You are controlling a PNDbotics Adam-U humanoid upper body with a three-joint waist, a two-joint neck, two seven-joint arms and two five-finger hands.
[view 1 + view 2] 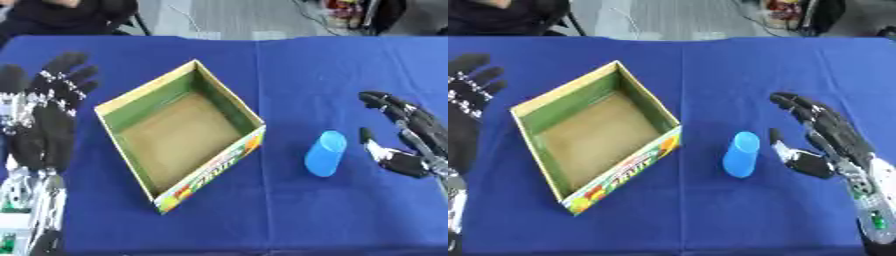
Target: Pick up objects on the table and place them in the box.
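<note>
The light blue cup is slim and has round, tapering sides, so it should fall onto its side when the robot drops it into the box.
A light blue cup (pixel 325 154) stands on the blue tablecloth, right of the box. The open cardboard box (pixel 229 100) has green inner walls, a brown floor and a printed front side; nothing lies inside it. My right hand (pixel 826 136) is open just right of the cup, fingers stretched toward the far side and thumb pointing at the cup, with a small gap between them. My left hand (pixel 48 110) is open at the left edge, fingers up, clear of the box.
The blue tablecloth (pixel 289 215) covers the whole table. A person in dark clothes (pixel 52 15) sits beyond the far edge at the left. Cables and gear lie on the floor at the back right.
</note>
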